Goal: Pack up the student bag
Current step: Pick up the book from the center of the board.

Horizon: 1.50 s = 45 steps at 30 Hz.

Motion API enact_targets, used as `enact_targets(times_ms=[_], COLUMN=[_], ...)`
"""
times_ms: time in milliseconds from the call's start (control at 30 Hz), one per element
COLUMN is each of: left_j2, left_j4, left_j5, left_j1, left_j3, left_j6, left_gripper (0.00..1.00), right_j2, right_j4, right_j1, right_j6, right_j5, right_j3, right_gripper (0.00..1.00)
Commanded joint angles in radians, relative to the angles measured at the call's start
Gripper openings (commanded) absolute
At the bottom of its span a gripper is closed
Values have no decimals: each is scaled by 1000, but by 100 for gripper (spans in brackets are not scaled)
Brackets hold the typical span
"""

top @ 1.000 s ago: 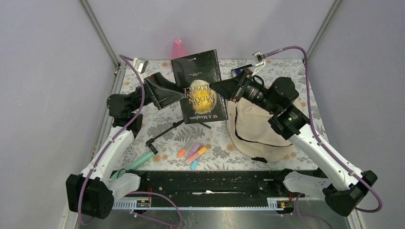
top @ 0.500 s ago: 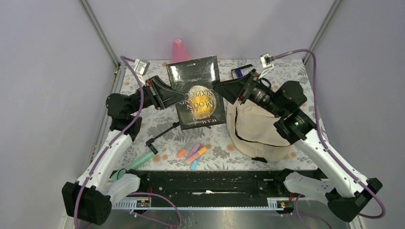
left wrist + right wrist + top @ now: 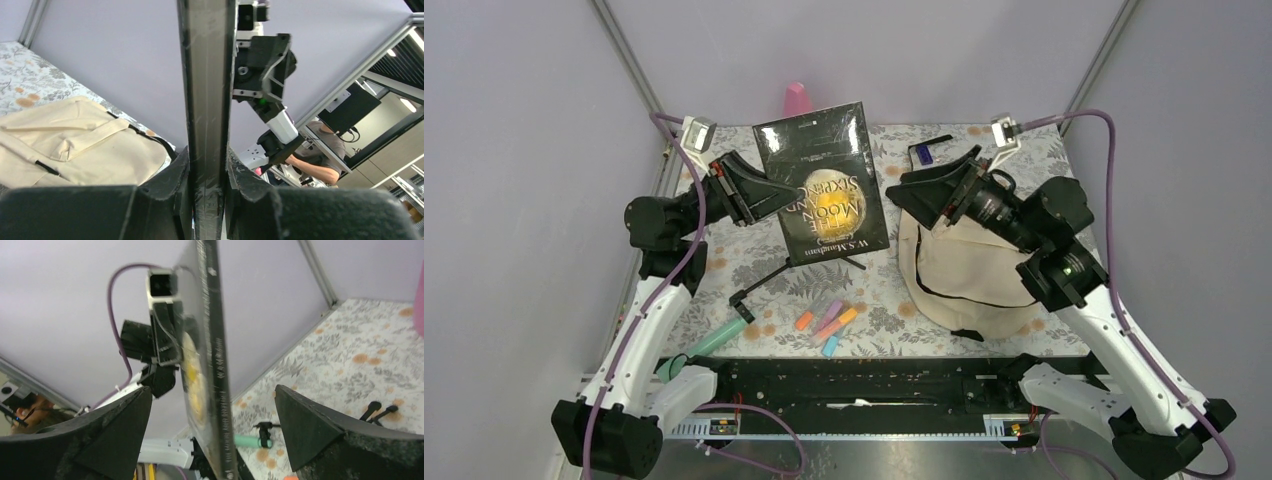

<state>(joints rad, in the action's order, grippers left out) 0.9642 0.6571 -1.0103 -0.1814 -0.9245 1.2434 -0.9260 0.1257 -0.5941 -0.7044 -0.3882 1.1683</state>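
My left gripper is holding the black book away from the shut student bag. Next, my right gripper grabs the book's spine and frees my left gripper.
A black book with a yellow moon on its cover hangs in the air above the back of the table. My left gripper is shut on its left edge; in the left wrist view the book's edge stands clamped between my left gripper's pads. My right gripper is open just right of the book and apart from it. In the right wrist view the book's spine stands between the wide jaws of my right gripper, touching neither. The beige student bag lies under the right arm, and the bag also shows in the left wrist view.
Several highlighters lie near the table's front, with a teal tube to their left. A thin black stand lies under the book. A pink object stands at the back edge, and a dark blue item lies at back right.
My left gripper has shut on the book's left edge. My right gripper has let go, opened wide and drawn back to the right. The book has shifted slightly left.
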Motion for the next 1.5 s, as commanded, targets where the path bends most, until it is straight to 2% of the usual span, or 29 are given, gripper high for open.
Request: enact_targets(times_ms=[0, 167, 300, 400, 533, 633, 700, 733, 767, 833, 867, 933, 1000, 1067, 1267, 1367, 1467], left_j2=[-10, -1, 4, 9, 1, -4, -3, -2, -4, -19, -26, -29, -27, -26, 65, 173, 305], left_j4=[192, 215, 213, 215, 206, 152, 126, 93, 24, -181, -322, -561, -700, -737, -724, -694, -664], left_j5=[11, -8, -9, -17, -26, -33, -44, -50, -53, -33, -8, 59, 157, 266, 510, 641, 697], left_j1=[-1, -1, -1, -3, -3, -2, -4, -6, -9, -21, -37, -69, -103, -146, -370, -517, -648], left_j3=[-81, -81, -71, -70, -62, -59, -54, -55, -58, -71, -86, -128, -130, -95, -43, -52, -93], left_j6=[85, 106, 106, 108, 97, 59, 30, -4, -59, -231, -349, -605, -760, -850, -1010, -1097, -1161], left_gripper=[0, 0, 0, 0, 0, 0, 0, 6, 23, 67, 79, 92, 96, 99, 99, 99, 99], right_j2=[-53, -133, -176, -206, -212, -204, -193, -185, -175, -148, -135, -108, -74, -41, 54, 112, 192], right_j4=[-9, 108, 139, 156, 208, 206, 198, 177, 139, 31, -8, -68, -92, -115, -321, -451, -569], right_j1=[6, -10, -74, -112, -115, -115, -114, -115, -113, -104, -90, -43, 34, 119, 335, 444, 534], right_j6=[-1, -91, -78, -82, -121, -116, -107, -91, -67, -8, 13, 24, -10, -40, -23, 16, 55], right_j5=[-119, -270, -301, -314, -306, -291, -272, -251, -220, -156, -128, -80, -64, -61, -10, 63, 155], right_j3=[12, 5, 40, 66, 52, 46, 40, 38, 40, 49, 49, 33, -7, -49, -124, -145, -160], right_gripper=[100, 100, 100, 91, 55, 20, 4, 0, 0, 0, 0, 0, 0, 0, 0, 0, 0])
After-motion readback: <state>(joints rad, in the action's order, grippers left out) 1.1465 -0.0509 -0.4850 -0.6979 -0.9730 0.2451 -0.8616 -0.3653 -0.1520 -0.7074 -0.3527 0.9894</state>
